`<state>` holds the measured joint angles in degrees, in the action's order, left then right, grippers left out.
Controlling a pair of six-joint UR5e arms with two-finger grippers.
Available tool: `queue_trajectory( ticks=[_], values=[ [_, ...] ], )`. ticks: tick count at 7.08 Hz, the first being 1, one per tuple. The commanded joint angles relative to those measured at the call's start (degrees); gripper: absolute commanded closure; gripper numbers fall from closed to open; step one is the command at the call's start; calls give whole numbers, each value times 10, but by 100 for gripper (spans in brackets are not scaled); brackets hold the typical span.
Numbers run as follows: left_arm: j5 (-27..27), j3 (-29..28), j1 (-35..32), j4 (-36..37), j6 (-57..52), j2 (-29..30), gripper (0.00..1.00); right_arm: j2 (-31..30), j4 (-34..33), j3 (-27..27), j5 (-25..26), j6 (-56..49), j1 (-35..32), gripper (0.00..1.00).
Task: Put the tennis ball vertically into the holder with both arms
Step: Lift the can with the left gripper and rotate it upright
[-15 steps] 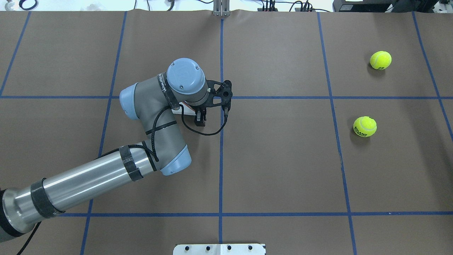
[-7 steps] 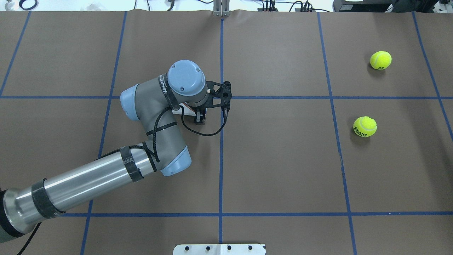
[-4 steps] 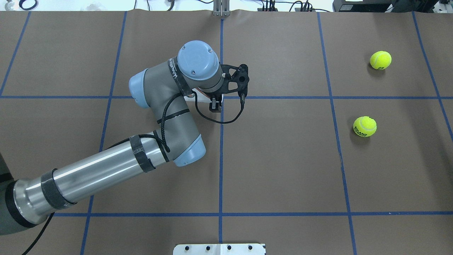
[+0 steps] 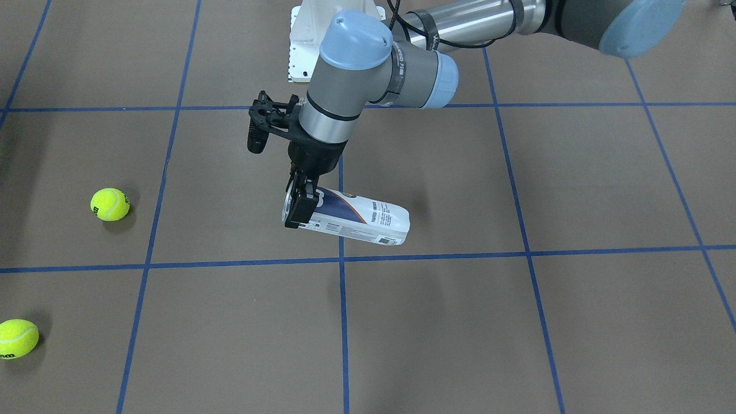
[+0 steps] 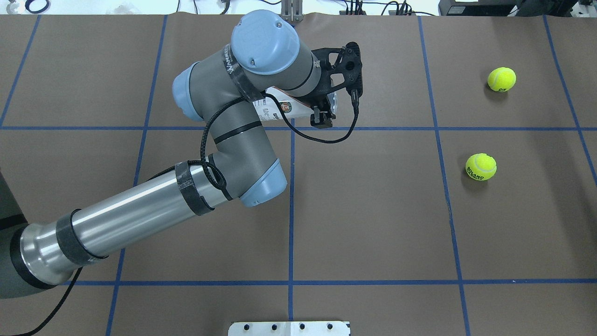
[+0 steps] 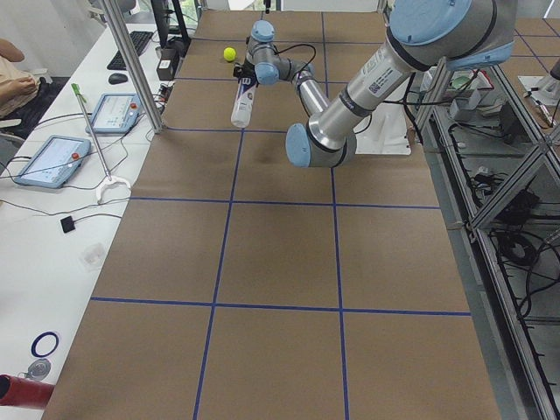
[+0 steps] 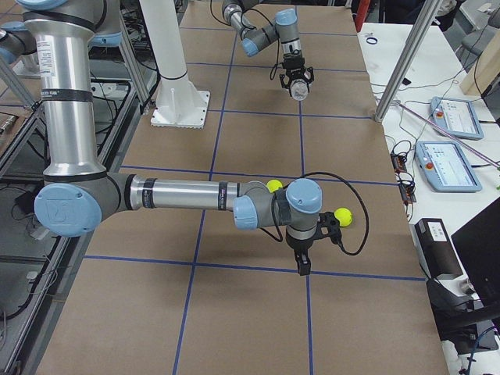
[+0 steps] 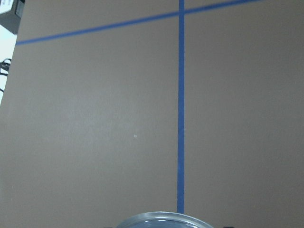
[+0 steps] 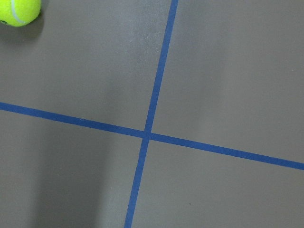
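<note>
The holder [image 4: 364, 219] is tilted nearly flat in my left gripper, so I should turn it upright with its rim up and lower it to the blue lines' crossing [image 4: 341, 259].
My left gripper [image 4: 296, 211] is shut on the holder [image 4: 359, 221], a clear tube with a white and navy label. It grips the tube at its metal-rim end and holds it off the table, slanted. The holder also shows in the overhead view [image 5: 280, 109] under the wrist, and its rim [image 8: 164, 219] in the left wrist view. Two yellow tennis balls [image 5: 501, 79] [image 5: 480, 166] lie on the table's right side. My right gripper [image 7: 303, 266] hangs over the table near the balls [image 7: 344, 216]. I cannot tell whether it is open or shut.
The brown table carries a grid of blue tape lines [image 5: 291, 210]. The white pedestal base [image 5: 289, 328] sits at the robot's edge. One ball [image 9: 16, 9] shows at the corner of the right wrist view. Tablets [image 7: 453, 117] and cables lie beyond the far edge.
My left arm has risen and swung away from the robot and to the right, lifting the holder off the table. The balls have not moved.
</note>
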<state>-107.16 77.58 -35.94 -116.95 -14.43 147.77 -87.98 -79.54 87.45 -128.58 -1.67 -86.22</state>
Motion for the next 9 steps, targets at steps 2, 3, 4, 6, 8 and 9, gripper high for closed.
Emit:
queue_trajectory(
  ticks=[2, 3, 4, 6, 8, 9],
  values=[
    [-41, 0, -3, -225, 167, -7, 23, 0, 0, 0, 0, 0, 0, 1],
    [-41, -3, -4, -320, 228, -8, 23, -1, 0, -1, 0, 0, 0, 1],
    [-38, -9, -4, -428, 278, -25, 23, -1, 0, -1, 0, 0, 0, 1],
    [48, -50, -2, -610, 324, -45, 23, -1, 0, -1, 0, -1, 0, 1],
    [181, -128, 3, -749, 364, -56, 23, -3, 0, 1, -1, 0, -1, 1],
    [227, -162, 4, -802, 365, -63, 23, -3, 0, 1, -13, -1, -1, 1]
  ],
)
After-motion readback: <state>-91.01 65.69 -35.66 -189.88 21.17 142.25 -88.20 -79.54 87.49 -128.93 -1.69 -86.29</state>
